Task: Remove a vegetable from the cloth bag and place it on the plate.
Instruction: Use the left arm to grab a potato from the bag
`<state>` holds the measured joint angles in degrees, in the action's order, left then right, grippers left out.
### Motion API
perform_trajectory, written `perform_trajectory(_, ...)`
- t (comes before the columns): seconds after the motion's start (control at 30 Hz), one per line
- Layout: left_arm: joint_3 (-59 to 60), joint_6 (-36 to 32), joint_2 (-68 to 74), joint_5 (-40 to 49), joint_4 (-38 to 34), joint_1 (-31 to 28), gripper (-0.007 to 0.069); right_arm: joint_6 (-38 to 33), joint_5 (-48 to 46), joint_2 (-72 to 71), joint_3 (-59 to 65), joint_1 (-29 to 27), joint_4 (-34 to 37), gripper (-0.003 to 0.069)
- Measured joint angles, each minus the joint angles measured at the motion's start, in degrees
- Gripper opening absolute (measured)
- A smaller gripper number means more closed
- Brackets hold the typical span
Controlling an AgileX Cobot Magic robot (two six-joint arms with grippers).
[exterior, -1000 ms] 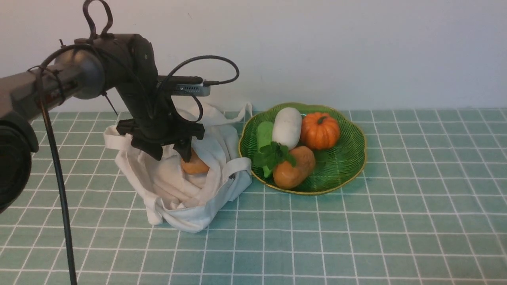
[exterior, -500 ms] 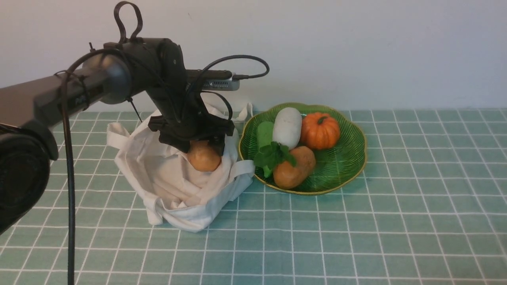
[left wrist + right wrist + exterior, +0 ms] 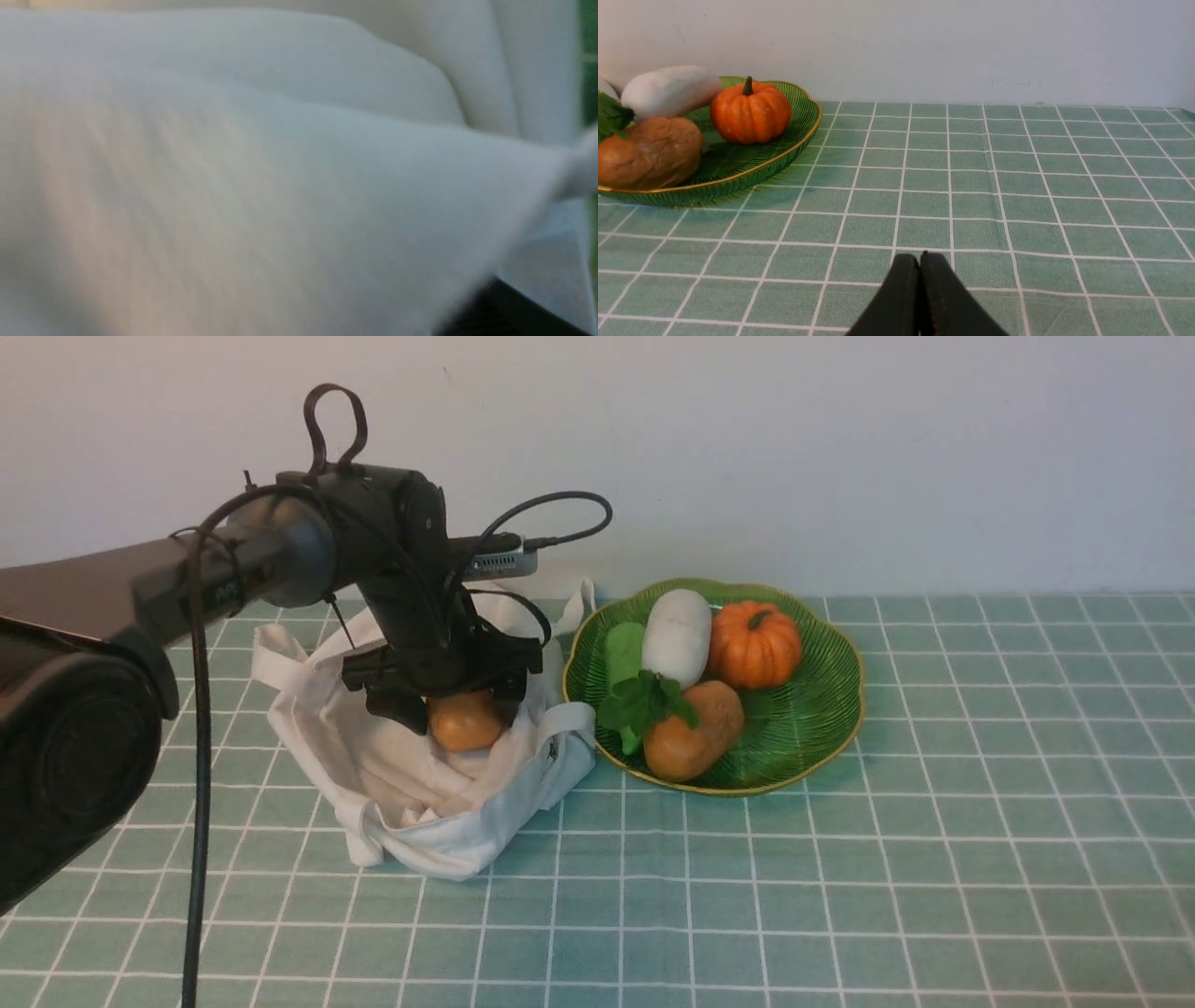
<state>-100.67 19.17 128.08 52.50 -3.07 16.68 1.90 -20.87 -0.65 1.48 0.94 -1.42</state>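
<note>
I expect the cloth bag (image 3: 439, 819) to drag along when I pull out the tan-orange potato, because loose bag cloth (image 3: 258, 190) is crowded close against my left gripper.
The off-white cloth bag (image 3: 420, 803) lies slumped open on the checked cloth, left of the plate (image 3: 826, 733). The vegetable, a tan-orange potato (image 3: 465, 721), sits in the bag's mouth. My left gripper (image 3: 457, 712) hangs over it with its black fingers spread wide, one on each side of the potato and close against it. Whether they press on it does not show. The left wrist view is filled by blurred bag cloth (image 3: 280, 163). My right gripper (image 3: 920, 255) is shut and empty, low over the tablecloth to the right of the plate (image 3: 738, 182).
The plate holds a white oblong vegetable (image 3: 679, 637), an orange pumpkin (image 3: 754, 644), a darker brown potato (image 3: 693, 742) and a leafy green vegetable (image 3: 630, 695). A wall runs close behind the table. The left arm's cable hangs down at the near left.
The left gripper swung right with its fingers spreading, then dropped down. The potato went from behind one finger to between both, and the bag's rim shifted.
</note>
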Motion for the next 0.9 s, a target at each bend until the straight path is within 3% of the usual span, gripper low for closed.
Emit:
perform_trajectory(0.1,-0.08,0.05,0.05,0.93,0.81,0.0,0.0524,0.0,0.0,0.0,0.0,0.0,0.0,-0.0017)
perform_trajectory(0.5,-0.12,-2.52,-3.05,16.35,14.28,0.03,0.0523,0.0,0.0,0.0,0.0,0.0,0.0,-0.0017)
perform_trajectory(0.63,-0.07,-5.12,-4.62,16.66,13.63,0.03,0.0523,0.0,0.0,0.0,0.0,0.0,0.0,-0.0017)
perform_trajectory(0.9,3.77,-14.14,-11.44,16.73,5.78,0.09,0.0523,0.0,0.0,0.0,0.0,0.0,0.0,-0.0017)
